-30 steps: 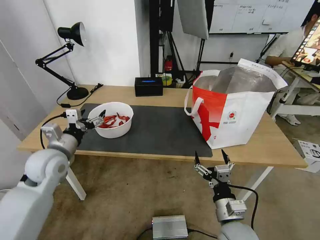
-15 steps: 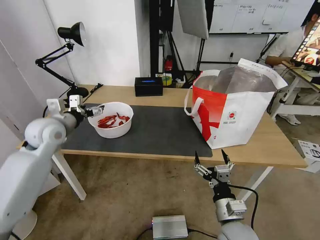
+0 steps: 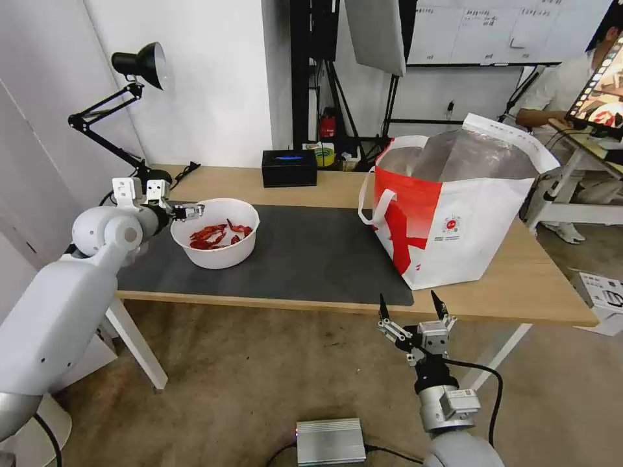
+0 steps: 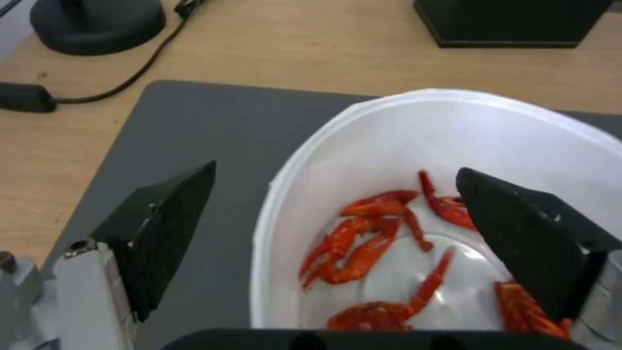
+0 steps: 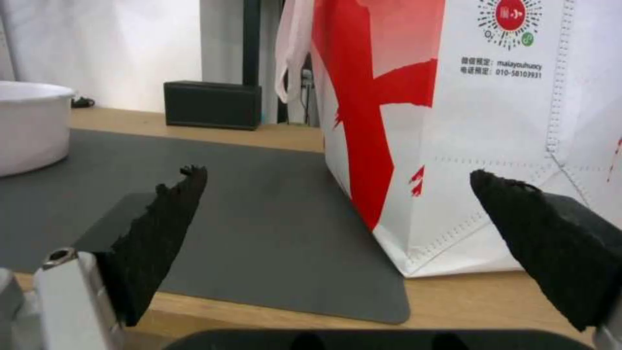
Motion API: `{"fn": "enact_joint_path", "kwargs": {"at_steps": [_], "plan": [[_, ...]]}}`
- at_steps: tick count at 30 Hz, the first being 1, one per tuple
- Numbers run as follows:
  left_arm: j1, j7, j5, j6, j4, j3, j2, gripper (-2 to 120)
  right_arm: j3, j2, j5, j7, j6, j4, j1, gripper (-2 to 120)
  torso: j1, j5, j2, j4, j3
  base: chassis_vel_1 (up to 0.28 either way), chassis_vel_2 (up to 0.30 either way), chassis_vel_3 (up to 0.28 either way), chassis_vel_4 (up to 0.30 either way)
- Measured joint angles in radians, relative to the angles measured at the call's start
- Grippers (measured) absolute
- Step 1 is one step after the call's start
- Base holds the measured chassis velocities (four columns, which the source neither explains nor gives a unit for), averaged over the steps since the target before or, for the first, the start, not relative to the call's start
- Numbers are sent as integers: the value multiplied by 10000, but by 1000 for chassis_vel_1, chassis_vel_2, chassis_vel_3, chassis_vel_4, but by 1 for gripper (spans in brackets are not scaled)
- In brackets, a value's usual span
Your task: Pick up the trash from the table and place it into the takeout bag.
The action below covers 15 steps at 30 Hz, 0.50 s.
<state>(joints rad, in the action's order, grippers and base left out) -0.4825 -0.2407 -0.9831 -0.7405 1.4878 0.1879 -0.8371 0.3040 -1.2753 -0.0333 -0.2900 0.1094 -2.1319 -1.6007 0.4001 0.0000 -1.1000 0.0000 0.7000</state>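
Observation:
The red shells (image 3: 221,236) are loose and sit below high walls (image 3: 227,209), so I expect them to slide together but stay inside when I pick up the white bowl.
The trash in sight is a white bowl (image 3: 217,256) of red shells (image 3: 217,235) on the left part of the dark grey mat (image 3: 311,259) on the table (image 3: 532,288). My left gripper (image 3: 188,211) is open at the bowl's left rim. In the left wrist view, the left gripper (image 4: 335,171) has one finger (image 4: 162,228) outside over the mat and the other over the shells (image 4: 369,238) inside the bowl (image 4: 402,131). The takeout bag (image 3: 454,220) stands open on the right. My right gripper (image 3: 410,310) hangs open above the table's front edge, facing the bag (image 5: 492,146).
A black box (image 3: 289,168) sits at the back of the table and a black desk lamp (image 3: 139,117) at the back left, its cable trailing beside the mat. On the floor lie a metal box (image 3: 331,441) and a cardboard box (image 3: 607,295).
My left arm has swung up and back on the left, carrying its gripper from over the bowl's near-left side up to its left rim. The bowl, bag and right arm have not moved.

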Motion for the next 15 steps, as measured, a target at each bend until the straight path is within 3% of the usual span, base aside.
{"fn": "enact_joint_path", "kwargs": {"at_steps": [15], "plan": [[-187,380,447,32,-557,-157,-183,100,0,0,0,0,0,0,0,100,-1,0,0,0,0,0,0,0,0]]}}
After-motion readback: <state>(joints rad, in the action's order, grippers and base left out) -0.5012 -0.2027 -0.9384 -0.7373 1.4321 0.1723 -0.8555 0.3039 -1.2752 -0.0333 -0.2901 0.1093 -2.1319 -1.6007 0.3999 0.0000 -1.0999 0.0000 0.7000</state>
